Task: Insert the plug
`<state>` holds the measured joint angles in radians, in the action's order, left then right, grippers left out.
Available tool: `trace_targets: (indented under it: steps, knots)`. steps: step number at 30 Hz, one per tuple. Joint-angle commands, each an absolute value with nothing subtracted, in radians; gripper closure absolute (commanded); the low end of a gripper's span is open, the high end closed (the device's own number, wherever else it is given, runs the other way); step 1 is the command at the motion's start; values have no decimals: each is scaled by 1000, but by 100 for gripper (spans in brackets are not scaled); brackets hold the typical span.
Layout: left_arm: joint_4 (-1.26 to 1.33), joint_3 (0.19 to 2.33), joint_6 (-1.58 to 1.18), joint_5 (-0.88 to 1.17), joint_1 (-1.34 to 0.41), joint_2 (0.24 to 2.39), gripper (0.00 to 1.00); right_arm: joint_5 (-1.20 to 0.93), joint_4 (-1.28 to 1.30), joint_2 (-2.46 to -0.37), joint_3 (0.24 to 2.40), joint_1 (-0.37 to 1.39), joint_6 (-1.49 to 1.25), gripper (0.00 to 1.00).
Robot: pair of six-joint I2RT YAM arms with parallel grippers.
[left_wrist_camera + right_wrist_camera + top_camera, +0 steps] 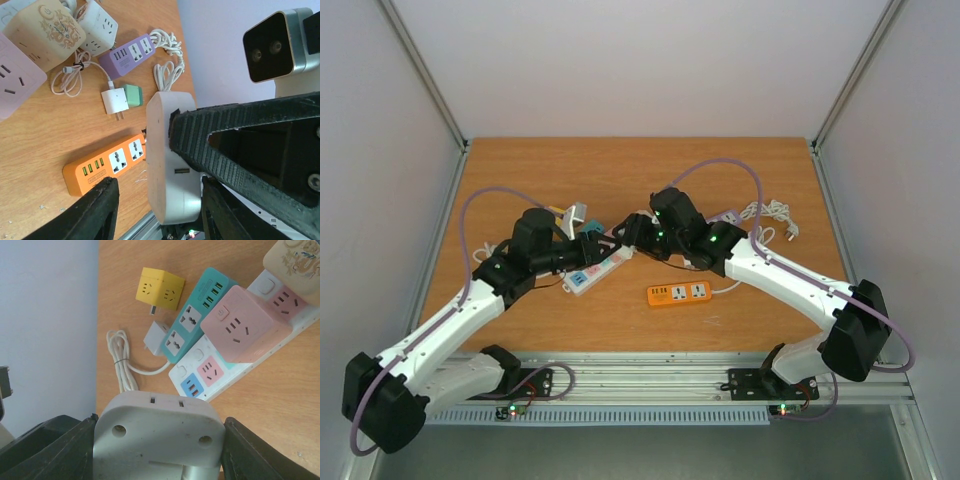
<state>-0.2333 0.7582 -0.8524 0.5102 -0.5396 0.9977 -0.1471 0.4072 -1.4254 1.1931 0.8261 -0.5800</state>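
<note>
The robot's right gripper holds the plug tight inside the left gripper's open fingers, so the robot should pass the plug to the left gripper before reaching the pink cube (245, 326).
The plug (157, 435) is a chunky white block with two slots on its top edge, and my right gripper (160, 422) is shut on it, one finger pressed against each side. In the left wrist view the same plug (167, 150) hangs above the table between my left gripper's (157, 200) fingers. It lies close to the right finger, with a clear gap to the left finger (95, 210), so these jaws are open. Both grippers meet at the table's middle (620, 238). Just below lies a white power strip (235, 372) with pink and blue sockets, a pink cube (245, 330) plugged into it.
An orange power strip (100, 167) lies nearer the front edge. Around it are a purple strip (127, 55), a white-and-green adapter (122, 97), a cream cube (42, 30), a teal strip (195, 315), a yellow cube (160, 288) and a coiled white cable (120, 365).
</note>
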Motion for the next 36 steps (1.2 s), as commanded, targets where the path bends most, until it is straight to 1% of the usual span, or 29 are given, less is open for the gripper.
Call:
trace_targets:
  steps: [1, 2, 6, 8, 9, 11, 12, 14, 15, 18, 23, 26, 30, 36]
  knots:
    - [-141, 783, -852, 525, -549, 1020, 54, -176, 361, -1414, 1213, 821, -605, 40]
    - [-138, 781, -858, 524, -551, 1022, 58, -183, 347, -1414, 1209, 821, -607, 40]
    - [-125, 775, -875, 509, -550, 1023, 82, -199, 324, -1416, 1196, 821, -611, 40]
    - [-124, 775, -879, 507, -551, 1027, 90, -203, 316, -1414, 1189, 820, -607, 40]
    - [-124, 775, -879, 509, -551, 1028, 93, -202, 317, -1413, 1189, 819, -601, 39]
    - [-133, 778, -875, 506, -551, 1029, 99, -199, 323, -1407, 1187, 814, -579, 32]
    - [-146, 782, -865, 498, -551, 1029, 99, -197, 326, -1401, 1182, 808, -569, 28]
    - [-186, 797, -845, 479, -551, 1030, 99, -199, 318, -1385, 1168, 794, -527, 15]
    - [-209, 808, -835, 468, -551, 1032, 100, -201, 317, -1373, 1163, 785, -492, 10]
    - [-285, 847, -798, 452, -551, 1040, 100, -221, 294, -1322, 1133, 751, -309, 4]
    - [-419, 925, -734, 465, -549, 1055, 99, -419, 189, -1227, 1019, 698, 163, 3]
    - [-490, 967, -707, 506, -548, 1069, 99, -486, 196, -1179, 979, 699, 359, 3]
    - [-562, 1037, -686, 588, -548, 1093, 99, -536, 216, -1166, 977, 699, 499, 4]
    - [-607, 1087, -667, 647, -548, 1089, 100, -641, 252, -1213, 1013, 703, 581, 5]
